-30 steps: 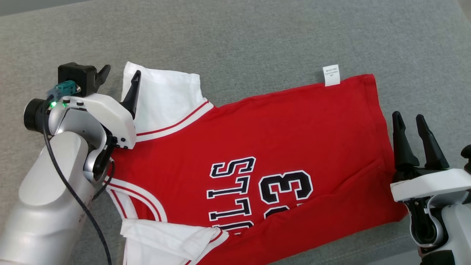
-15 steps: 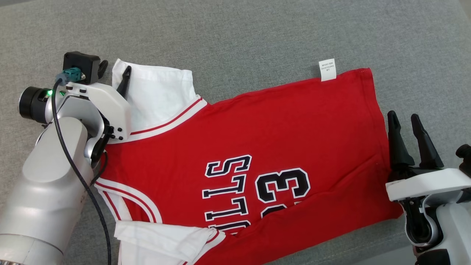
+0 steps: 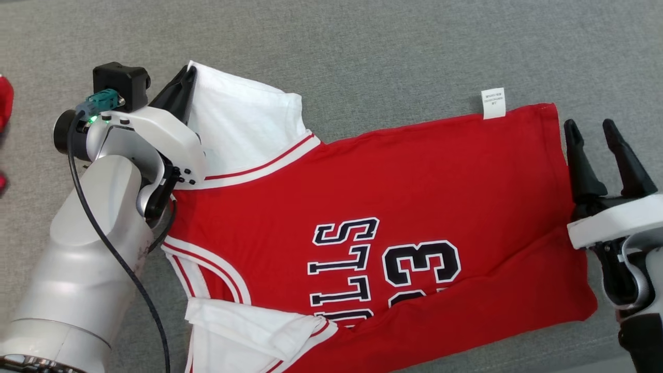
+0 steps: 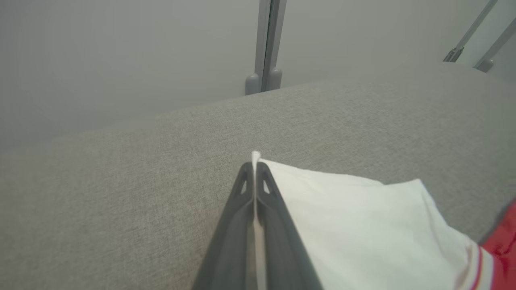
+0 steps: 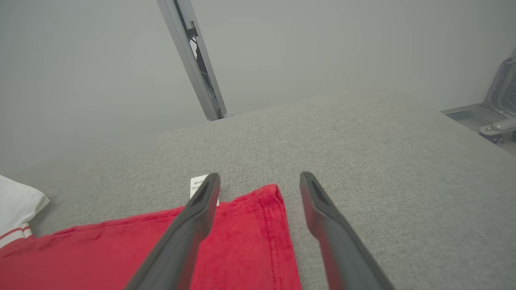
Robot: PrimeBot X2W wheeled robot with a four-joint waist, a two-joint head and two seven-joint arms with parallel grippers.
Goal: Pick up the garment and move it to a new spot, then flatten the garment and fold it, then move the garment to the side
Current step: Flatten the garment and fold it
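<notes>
The white care label [image 3: 494, 103] should flip with the jersey's far edge [image 3: 429, 125] when I fold the jersey over, and stay in view because it sticks out past that seam.
The garment [image 3: 393, 207] is a red jersey with white sleeves and dark lettering, spread flat on the grey fabric surface [image 3: 362, 46]. My left gripper [image 3: 187, 75] is shut on the far corner of its upper white sleeve [image 3: 243, 129]; in the left wrist view the white sleeve [image 4: 363, 225] edge runs pinched between the closed fingers of that gripper [image 4: 254, 167]. My right gripper [image 3: 589, 124] stands open at the jersey's hem corner. In the right wrist view the right gripper [image 5: 260, 179] straddles the red hem [image 5: 266, 225], one finger over the cloth and one over the grey surface.
A white care label [image 3: 492, 102] sticks out past the jersey's far edge. A red thing [image 3: 4, 109] shows at the far left edge of the head view. Metal frame legs [image 4: 266, 44] rise behind the surface, and grey surface lies beyond the jersey.
My left gripper has closed on the sleeve's corner after standing open around it. The head camera has shifted, so the whole picture sits further right. My right gripper stays open.
</notes>
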